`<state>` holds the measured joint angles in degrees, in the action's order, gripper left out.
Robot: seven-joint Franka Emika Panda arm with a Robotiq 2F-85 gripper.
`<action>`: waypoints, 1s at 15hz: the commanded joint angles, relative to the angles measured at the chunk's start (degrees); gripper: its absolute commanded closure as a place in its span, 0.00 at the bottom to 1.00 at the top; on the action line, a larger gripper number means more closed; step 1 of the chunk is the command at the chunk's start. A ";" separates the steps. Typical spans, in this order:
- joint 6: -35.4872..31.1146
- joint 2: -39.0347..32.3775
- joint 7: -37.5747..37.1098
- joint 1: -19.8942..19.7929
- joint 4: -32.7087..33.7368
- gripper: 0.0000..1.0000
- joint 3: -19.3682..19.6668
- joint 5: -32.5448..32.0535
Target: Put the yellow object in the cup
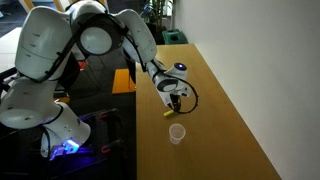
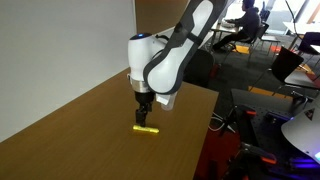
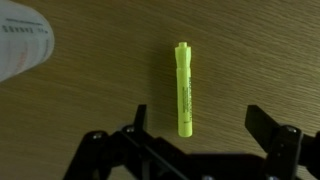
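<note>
My gripper should keep going down until its open fingers, which are lined up across the yellow object's narrow width [image 3: 184, 92], are on both sides of its near end [image 3: 185, 127], and then close.
The yellow object [image 3: 183, 89] is a short bright yellow stick lying flat on the wooden table. It also shows in both exterior views [image 1: 170, 114] [image 2: 146, 129]. My gripper [image 3: 200, 125] is open, just above it, with the fingers spread on either side of its near end and not touching it. In the exterior views the gripper [image 1: 175, 104] [image 2: 144, 117] hangs right over the stick. The cup [image 1: 177, 134] is a small translucent whitish cup standing upright on the table a short way from the stick. Its rim shows at the top left corner of the wrist view [image 3: 20, 40].
The wooden table [image 1: 215, 110] has a long edge beside the arm's base [image 1: 45, 90]. Beyond the edge are a dark floor, equipment with a blue light [image 1: 68, 146], chairs and a person seated in the background [image 2: 248, 18]. A white wall [image 2: 60, 40] borders the table.
</note>
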<state>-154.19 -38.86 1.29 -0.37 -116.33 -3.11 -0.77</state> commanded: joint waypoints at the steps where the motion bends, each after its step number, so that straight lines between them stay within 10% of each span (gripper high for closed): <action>1: 1.71 -4.54 3.88 -1.32 5.56 0.00 -1.21 0.59; 15: 5.62 -14.67 4.67 -0.69 16.80 0.02 -0.79 -0.01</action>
<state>-151.45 -52.14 4.46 -0.58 -102.34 -3.37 -0.84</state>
